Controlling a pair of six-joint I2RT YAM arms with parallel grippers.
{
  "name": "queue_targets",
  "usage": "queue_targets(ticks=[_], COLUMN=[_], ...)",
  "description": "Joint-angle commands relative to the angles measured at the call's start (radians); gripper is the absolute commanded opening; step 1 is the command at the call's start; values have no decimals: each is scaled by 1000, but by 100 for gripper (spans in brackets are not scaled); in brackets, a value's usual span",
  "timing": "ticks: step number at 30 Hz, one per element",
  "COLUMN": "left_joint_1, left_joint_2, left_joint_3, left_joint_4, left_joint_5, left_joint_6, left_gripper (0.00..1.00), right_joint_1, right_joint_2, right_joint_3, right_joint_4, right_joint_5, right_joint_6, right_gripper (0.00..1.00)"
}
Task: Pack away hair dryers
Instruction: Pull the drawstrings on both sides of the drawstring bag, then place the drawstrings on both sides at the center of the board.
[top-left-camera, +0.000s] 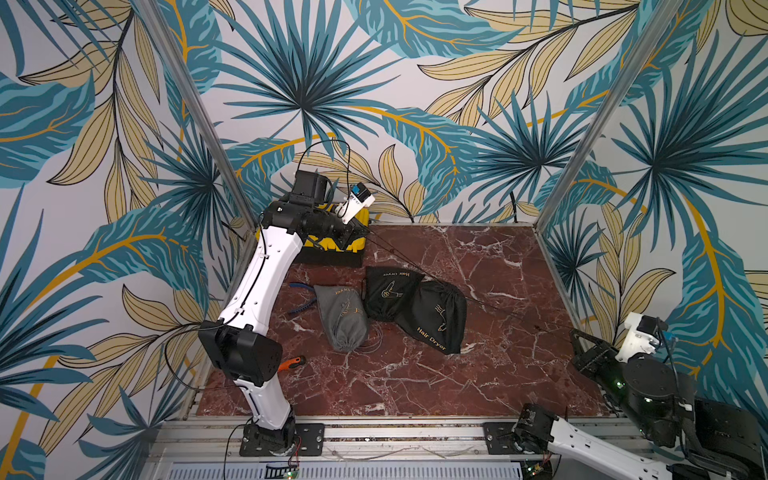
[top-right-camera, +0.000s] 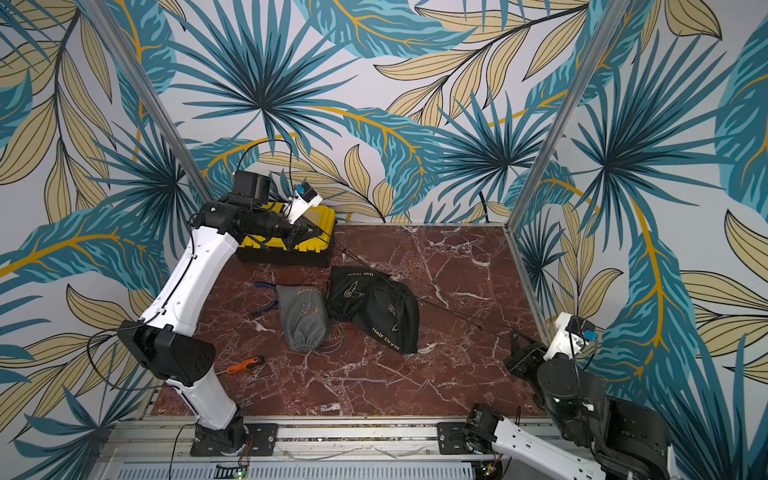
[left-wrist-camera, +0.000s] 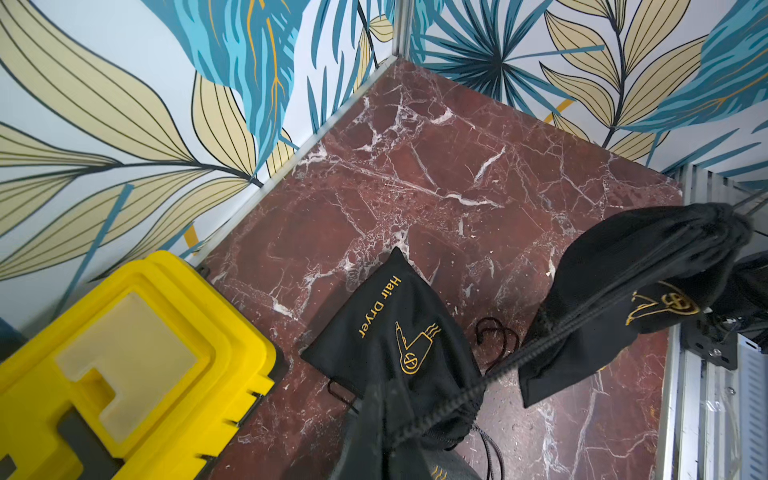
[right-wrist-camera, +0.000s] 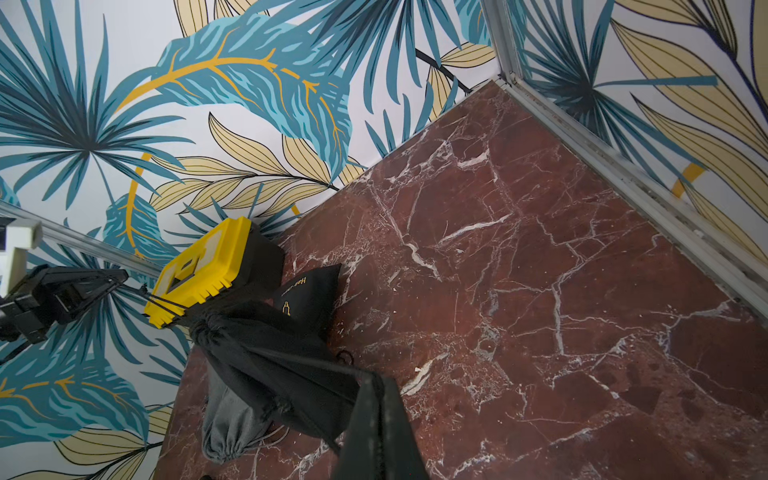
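Note:
My left gripper should move right and lower the cinched black pouch onto free space (top-left-camera: 476, 308), because the pouch hangs on its tight drawstring over the second black pouch's edge (top-left-camera: 405, 299).
No hair dryers show; two closed drawstring pouches lie mid-table and a third hangs just above the table. The hanging pouch, black and (top-left-camera: 436, 320) printed "Hair Dryer", has its mouth (right-wrist-camera: 212, 322) cinched tight. A taut black drawstring (top-left-camera: 490, 297) runs from that mouth to both grippers. My left gripper (top-left-camera: 365, 228) is at the back left over the yellow case, shut on one end of the cord (left-wrist-camera: 540, 349). At the right edge of the table my right gripper (top-left-camera: 574, 330) is shut on the other end. Its shut fingers (right-wrist-camera: 365, 415) show in the right wrist view. A second black pouch (top-left-camera: 386, 295) and a grey pouch (top-left-camera: 343, 320) lie beside the first.
A yellow and black case (top-right-camera: 320, 220) stands closed in the back left corner. Blue-handled pliers (top-left-camera: 301, 299) lie left of the grey pouch. An orange-handled screwdriver (top-left-camera: 291, 363) lies near the left arm's elbow. Patterned walls close in the back, left and right sides.

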Motion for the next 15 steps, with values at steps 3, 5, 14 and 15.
queue_targets(ticks=[3,5,14,15], left_joint_1=[-86,-121,-248,-254], left_joint_2=[86,140,263,253], left_joint_3=[204,292,537,507], left_joint_4=[58,58,55,55], left_joint_5=[-94,-102,-138,-133], left_joint_6=[-95,-132,-197,-205], left_gripper=[0,0,0,0], right_joint_1=[-4,-3,-6,-6], right_joint_2=[49,74,290,320], right_joint_3=[-12,-36,-117,-130], right_joint_4=[29,72,281,311], right_joint_5=[81,66,-40,-59], right_joint_6=[-55,-71,-134,-139], right_gripper=[0,0,0,0])
